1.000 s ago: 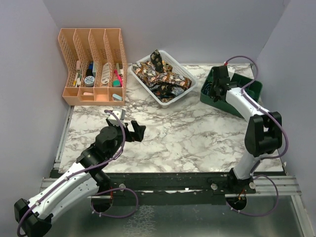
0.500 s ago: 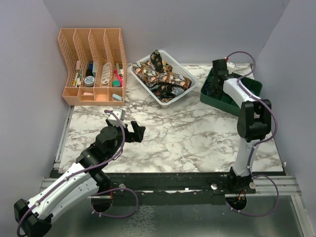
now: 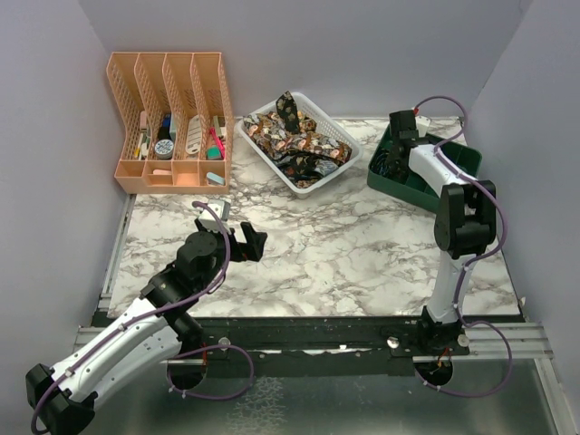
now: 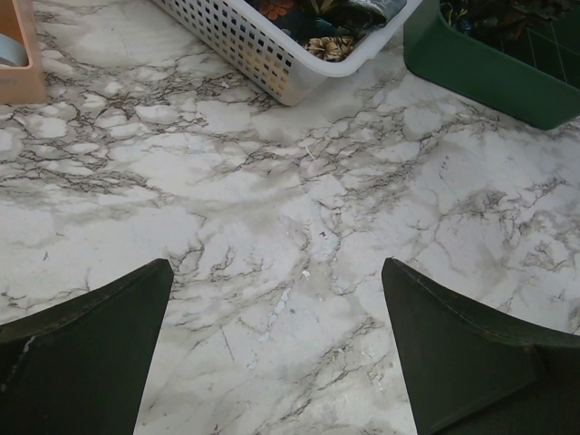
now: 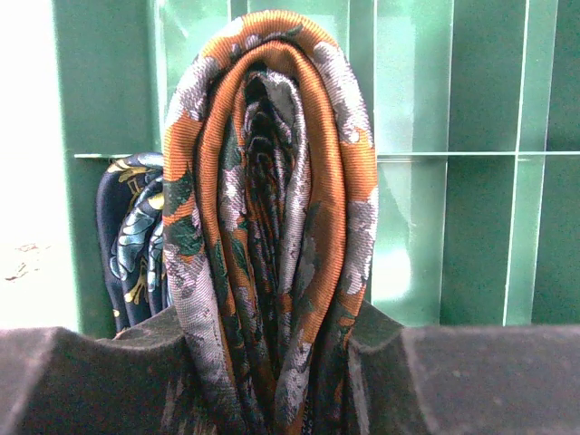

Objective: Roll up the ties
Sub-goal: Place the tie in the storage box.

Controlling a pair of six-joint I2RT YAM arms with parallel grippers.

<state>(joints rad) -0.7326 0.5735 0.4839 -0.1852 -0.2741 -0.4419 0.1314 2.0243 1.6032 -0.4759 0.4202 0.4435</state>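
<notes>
The rolled orange tie's far end [image 5: 272, 29] sticks out past the green bin's divider, so next my right gripper moves back and lowers the orange tie next to the dark blue tie.
Several loose ties [image 3: 294, 140], dark with orange and cream pattern, lie heaped in the white basket [image 3: 342, 166]. My right gripper [image 3: 391, 163] reaches down into the green bin [image 3: 456, 159]. In the right wrist view the right gripper [image 5: 272, 362] is shut on a rolled orange, grey and green tie [image 5: 272, 181], held on edge above the bin's divided compartments [image 5: 453, 199]. A second rolled tie [image 5: 131, 240], dark blue with gold, stands behind it on the left. My left gripper [image 3: 246, 243] hovers over the marble table [image 3: 362, 245], open and empty; its fingers [image 4: 82, 362] frame bare marble.
An orange desk organiser [image 3: 172, 118] with pens and small items stands at the back left. The white basket [image 4: 245, 45] and the green bin [image 4: 489, 72] lie ahead of the left gripper. Grey walls close in the table on three sides.
The right arm has folded back, its elbow rising towards the bin, while the gripper stays in the green bin with the rolled tie. The left arm has barely moved.
</notes>
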